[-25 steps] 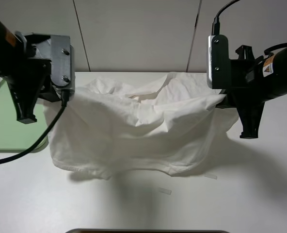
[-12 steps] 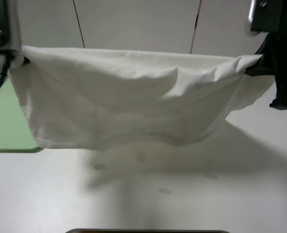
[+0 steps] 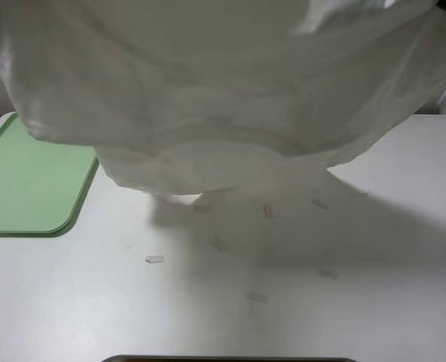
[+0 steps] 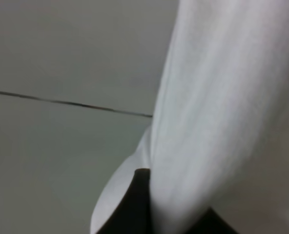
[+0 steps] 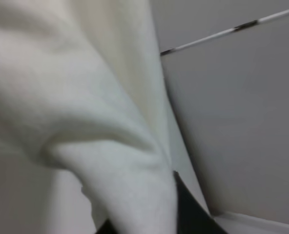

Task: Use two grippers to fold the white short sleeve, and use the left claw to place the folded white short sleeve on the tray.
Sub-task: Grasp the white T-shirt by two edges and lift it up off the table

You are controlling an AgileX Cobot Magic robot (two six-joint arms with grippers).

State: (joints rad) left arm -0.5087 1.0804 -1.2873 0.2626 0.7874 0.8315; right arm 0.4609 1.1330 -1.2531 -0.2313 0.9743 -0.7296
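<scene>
My left gripper and my right gripper should swing the white short sleeve's lower edge [image 3: 200, 191] toward the table's front [image 3: 230, 335] and then pull it back down flat, because it hangs unevenly.
The white short sleeve [image 3: 208, 83] hangs spread wide in the air and fills the top of the exterior high view. Its lower edge sags clear of the table. Both arms are out of that view, above the frame. In the left wrist view the shirt cloth [image 4: 217, 97] runs out from my left gripper [image 4: 174, 219], whose black fingertips [image 4: 137, 204] are shut on it. In the right wrist view my right gripper [image 5: 144, 219] is likewise shut on a bunched fold of the shirt [image 5: 86, 97]. The pale green tray [image 3: 27, 181] lies flat at the table's left edge.
Several small pale tape strips [image 3: 154, 259] are scattered over the white table [image 3: 358, 302] under the shirt. A dark edge [image 3: 230, 359] shows at the table's front. Grey wall panels stand behind.
Both grippers have risen with the shirt, lifting it off the table and out flat toward the camera. The arms have gone out of the exterior high view.
</scene>
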